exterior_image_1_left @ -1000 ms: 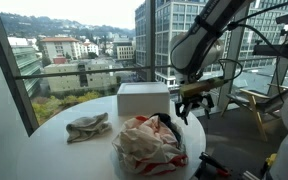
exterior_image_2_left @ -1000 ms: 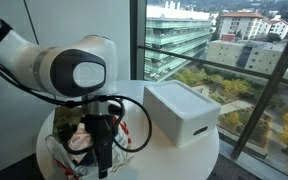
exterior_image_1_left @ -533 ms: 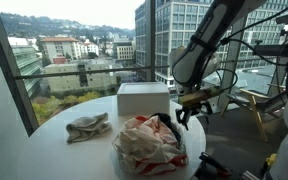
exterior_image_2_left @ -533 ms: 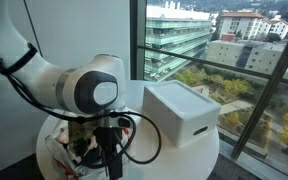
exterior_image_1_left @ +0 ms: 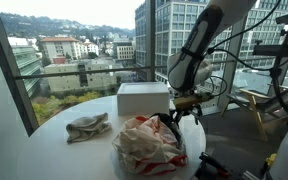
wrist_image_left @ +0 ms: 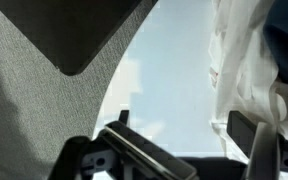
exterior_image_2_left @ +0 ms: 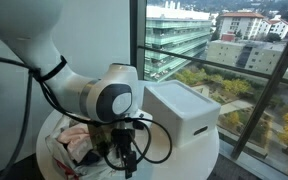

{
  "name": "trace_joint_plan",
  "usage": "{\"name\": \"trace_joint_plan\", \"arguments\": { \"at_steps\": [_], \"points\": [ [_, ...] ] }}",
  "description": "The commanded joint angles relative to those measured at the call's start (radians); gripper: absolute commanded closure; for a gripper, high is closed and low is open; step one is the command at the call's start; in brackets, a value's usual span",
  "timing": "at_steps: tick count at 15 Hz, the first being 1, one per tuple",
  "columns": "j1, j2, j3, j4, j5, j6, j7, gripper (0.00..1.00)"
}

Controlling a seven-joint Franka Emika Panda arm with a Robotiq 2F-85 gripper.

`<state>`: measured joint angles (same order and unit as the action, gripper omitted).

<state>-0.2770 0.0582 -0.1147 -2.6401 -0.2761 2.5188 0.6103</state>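
Next, I lift my gripper, shift over the plastic bag's edge [wrist_image_left: 222, 98] and close there, as my open fingers straddle the tabletop [wrist_image_left: 176, 118] and the white plastic bag bunches beside one finger.
My gripper [exterior_image_1_left: 181, 111] hangs low over the round white table [exterior_image_1_left: 64, 150], just at the far edge of a bag [exterior_image_1_left: 149, 160] heaped with white and red cloths [exterior_image_1_left: 144, 140]. In the wrist view the two fingers stand wide apart [wrist_image_left: 184, 128] with nothing between them; bare white tabletop [wrist_image_left: 174, 80] lies under them and the white plastic bag [wrist_image_left: 249, 60] bunches beside one finger. In an exterior view the arm's wrist sits above the gripper [exterior_image_2_left: 124, 155], with cables hanging across its black fingers, and the cloth heap [exterior_image_2_left: 74, 140] shows beside it.
A white box [exterior_image_1_left: 144, 98] stands on the table behind the bag; it also shows in an exterior view [exterior_image_2_left: 184, 112]. A crumpled beige rag [exterior_image_1_left: 88, 126] lies apart on the table. Windows stand close around the table, and cables hang from the arm.
The arm has swung towards the white box and lowered; the gripper now sits at the bag's edge. The fingers stay apart.
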Motion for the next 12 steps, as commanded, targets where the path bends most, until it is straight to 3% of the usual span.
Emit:
{"name": "trace_joint_plan", "arguments": {
  "at_steps": [1,4,7,12],
  "points": [
    [0.043,0.031,-0.027,0.025,0.155,0.054,-0.136,0.0],
    [0.068,0.008,-0.013,0.009,0.302,0.052,-0.259,0.0],
    [0.094,-0.016,-0.015,-0.006,0.346,0.034,-0.316,0.0],
    [0.097,-0.112,-0.048,-0.052,0.22,0.015,-0.257,0.0]
  ]
}}
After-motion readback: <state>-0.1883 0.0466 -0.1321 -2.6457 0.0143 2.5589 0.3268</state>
